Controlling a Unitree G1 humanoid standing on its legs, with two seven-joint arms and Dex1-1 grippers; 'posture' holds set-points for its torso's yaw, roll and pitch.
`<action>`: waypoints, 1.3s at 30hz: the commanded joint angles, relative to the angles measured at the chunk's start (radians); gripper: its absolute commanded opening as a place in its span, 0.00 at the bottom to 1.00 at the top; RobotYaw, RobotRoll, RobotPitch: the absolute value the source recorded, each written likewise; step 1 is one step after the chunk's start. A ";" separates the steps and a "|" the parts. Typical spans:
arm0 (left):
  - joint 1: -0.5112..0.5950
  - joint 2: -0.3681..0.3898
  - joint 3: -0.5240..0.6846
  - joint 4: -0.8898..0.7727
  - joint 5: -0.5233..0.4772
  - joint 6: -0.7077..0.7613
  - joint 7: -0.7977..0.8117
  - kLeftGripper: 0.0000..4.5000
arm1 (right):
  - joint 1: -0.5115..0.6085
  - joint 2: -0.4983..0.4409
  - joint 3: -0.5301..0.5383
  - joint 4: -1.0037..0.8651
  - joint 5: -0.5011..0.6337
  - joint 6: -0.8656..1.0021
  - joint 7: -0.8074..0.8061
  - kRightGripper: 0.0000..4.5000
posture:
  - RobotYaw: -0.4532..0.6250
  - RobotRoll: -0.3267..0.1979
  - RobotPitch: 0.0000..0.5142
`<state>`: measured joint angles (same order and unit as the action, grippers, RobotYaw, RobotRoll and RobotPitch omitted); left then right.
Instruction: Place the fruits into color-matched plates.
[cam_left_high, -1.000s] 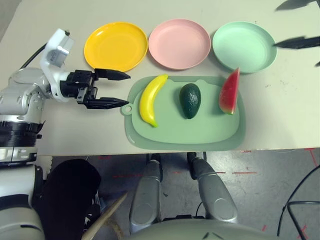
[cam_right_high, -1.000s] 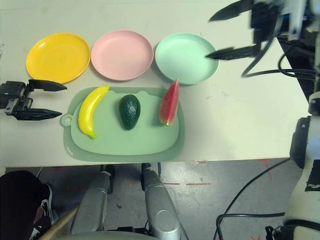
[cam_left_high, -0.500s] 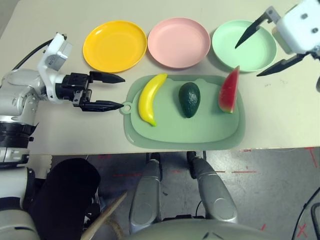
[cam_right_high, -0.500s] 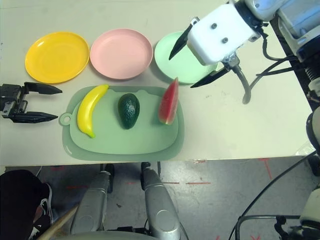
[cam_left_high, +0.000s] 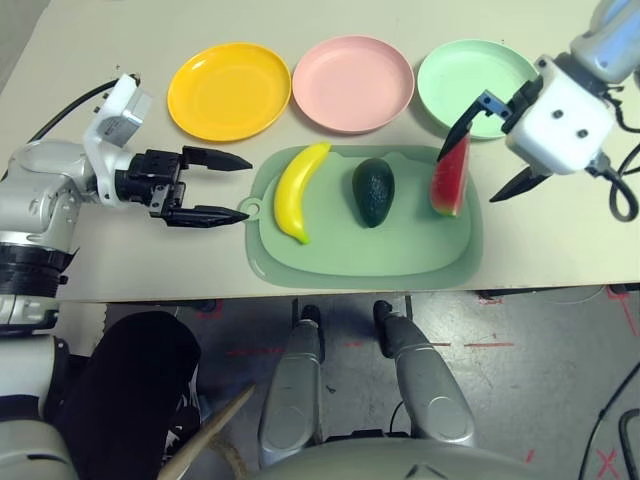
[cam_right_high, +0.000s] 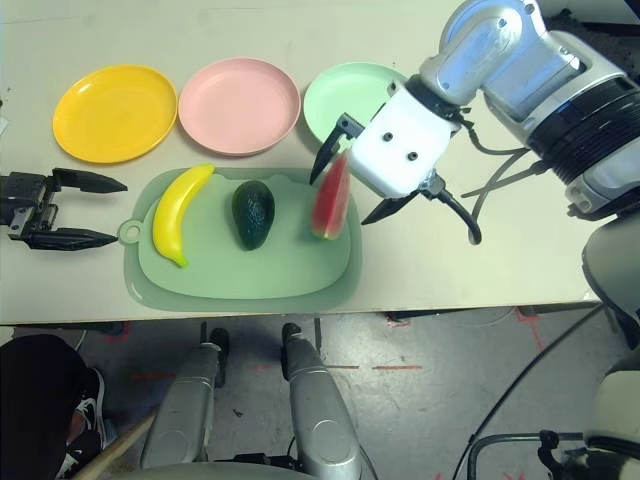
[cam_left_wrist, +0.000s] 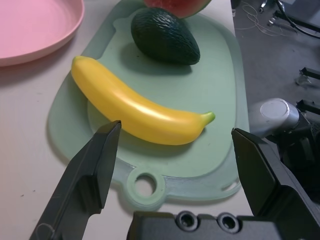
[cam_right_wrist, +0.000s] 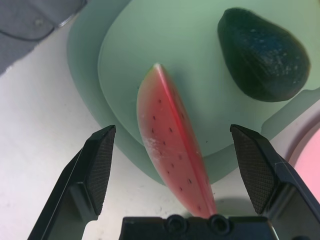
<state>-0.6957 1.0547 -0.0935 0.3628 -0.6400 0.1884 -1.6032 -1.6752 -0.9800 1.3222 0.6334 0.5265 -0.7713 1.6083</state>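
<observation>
The right gripper's open fingers are across the watermelon's narrow width (cam_right_wrist: 172, 145), clear of the avocado, so the robot should keep lowering them until they surround the watermelon's middle (cam_left_high: 450, 182), then close them.
A yellow banana (cam_left_high: 292, 190), a dark green avocado (cam_left_high: 372, 192) and a red watermelon wedge (cam_left_high: 450, 178) lie in a row on a pale green mat (cam_left_high: 365, 250). Behind the mat stand the yellow plate (cam_left_high: 229, 90), the pink plate (cam_left_high: 352, 82) and the mint green plate (cam_left_high: 470, 70), each bare. My right gripper (cam_left_high: 466, 180) hangs open over the watermelon (cam_right_wrist: 172, 145), one finger on either side of it, not touching. Left of the mat, my left gripper (cam_left_high: 247, 187) is open, pointing at the banana (cam_left_wrist: 140, 110) with a gap between them.
The mat has a small ring handle (cam_left_high: 250, 210) just ahead of my left fingertips. Bare table lies right of the mat and left of the yellow plate. The table's front edge runs close below the mat.
My right arm has swung down from over the mint green plate to the watermelon wedge and now straddles it. The left gripper has barely moved.
</observation>
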 joint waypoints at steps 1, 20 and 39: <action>0.026 0.019 0.011 -0.020 0.001 0.009 -0.011 1.00 | 0.023 0.029 -0.039 0.038 -0.046 -0.030 0.006 0.99 | 0.35 0.62 0.73; 0.017 0.016 0.023 -0.043 0.065 -0.011 -0.011 1.00 | 0.159 0.159 -0.261 0.144 -0.238 0.043 0.006 0.99 | 0.36 0.62 0.78; 0.021 -0.042 0.096 -0.048 0.147 -0.070 -0.011 1.00 | 0.220 0.218 -0.359 0.201 -0.350 0.082 0.006 0.93 | 0.37 0.62 0.78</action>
<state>-0.6859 1.0115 -0.0150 0.3285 -0.5080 0.1283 -1.6031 -1.4695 -0.7545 0.9601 0.8457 0.1798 -0.7001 1.6092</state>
